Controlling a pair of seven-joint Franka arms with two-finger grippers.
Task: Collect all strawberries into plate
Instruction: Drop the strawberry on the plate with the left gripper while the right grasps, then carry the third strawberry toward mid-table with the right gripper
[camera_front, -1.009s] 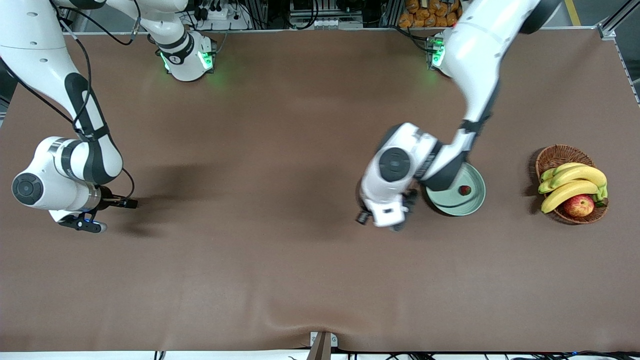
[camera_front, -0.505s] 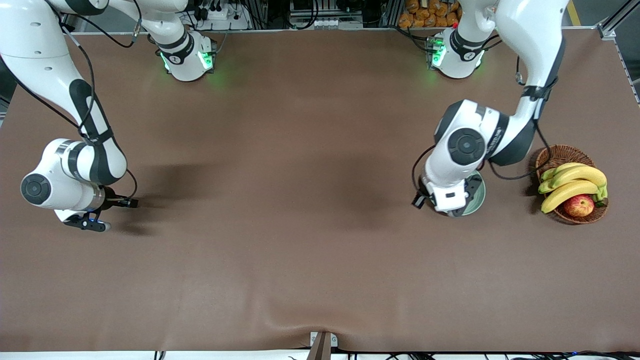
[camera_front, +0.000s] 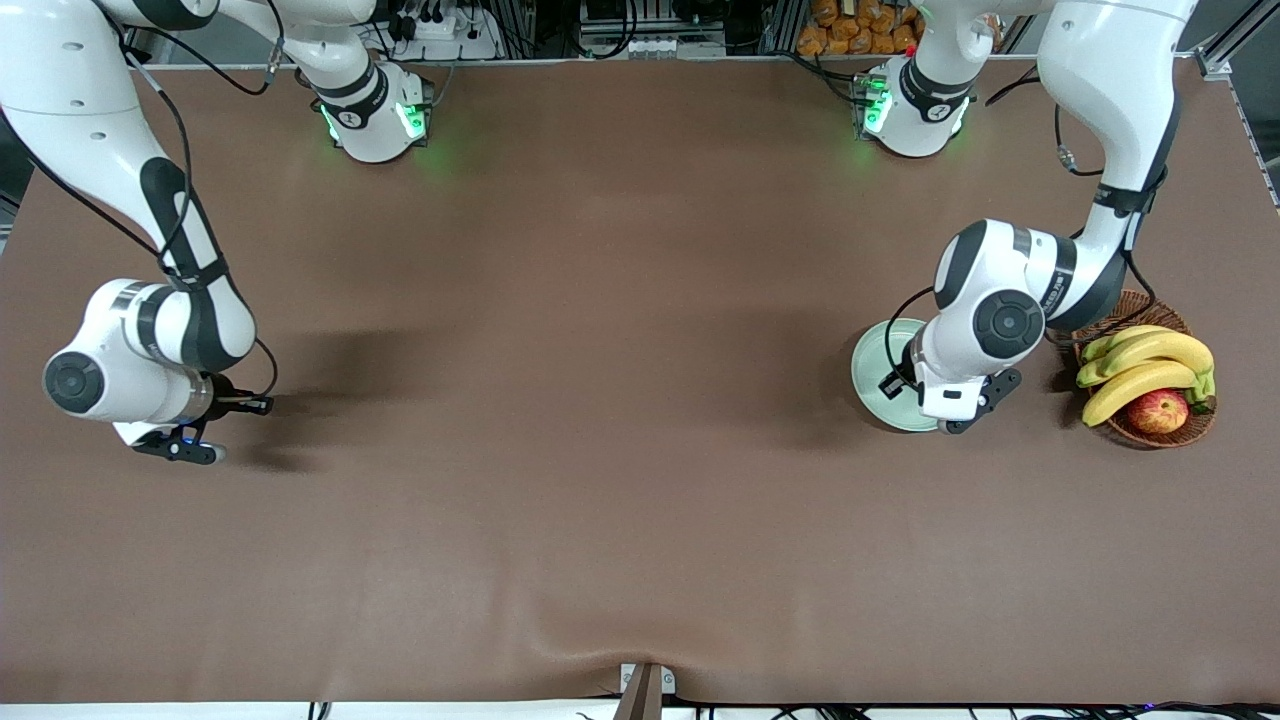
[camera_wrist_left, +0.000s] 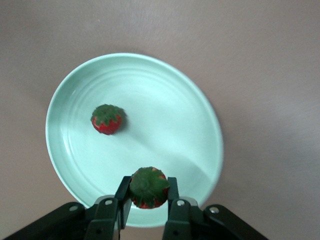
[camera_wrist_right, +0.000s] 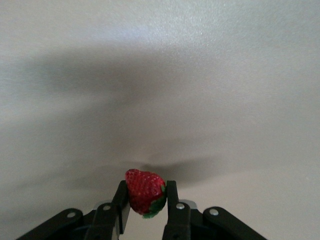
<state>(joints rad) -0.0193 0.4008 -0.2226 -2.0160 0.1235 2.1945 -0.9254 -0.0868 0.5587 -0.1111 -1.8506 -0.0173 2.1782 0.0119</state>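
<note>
I should use my right gripper to put its strawberry down on the cloth's middle (camera_front: 630, 412) so that my left gripper can take it, because the plate (camera_front: 878, 382) is far from the strawberry in my right gripper.
The pale green plate (camera_wrist_left: 165, 125) lies toward the left arm's end of the table, and part of it (camera_front: 872, 372) shows beside the left wrist in the front view. One strawberry (camera_wrist_left: 107, 119) with a green cap rests in it. My left gripper (camera_wrist_left: 148, 186) hangs over the plate's rim area, shut on a second strawberry (camera_wrist_left: 148, 192), cap up. At the right arm's end, my right gripper (camera_wrist_right: 145, 192) is low over the bare table and shut on a bright red strawberry (camera_wrist_right: 144, 190). In the front view the arms hide both held berries.
A brown wicker basket (camera_front: 1108, 306) with bananas (camera_front: 1145, 365) and a red-yellow apple (camera_front: 1157, 410) stands beside the plate, closer to the table's end. Brown cloth (camera_front: 600, 450) covers the wide stretch of table between the two arms.
The left arm has swung from the plate's middle-of-table side across to over the plate, carrying its strawberry. The right gripper has closed on its strawberry and hardly shifted.
</note>
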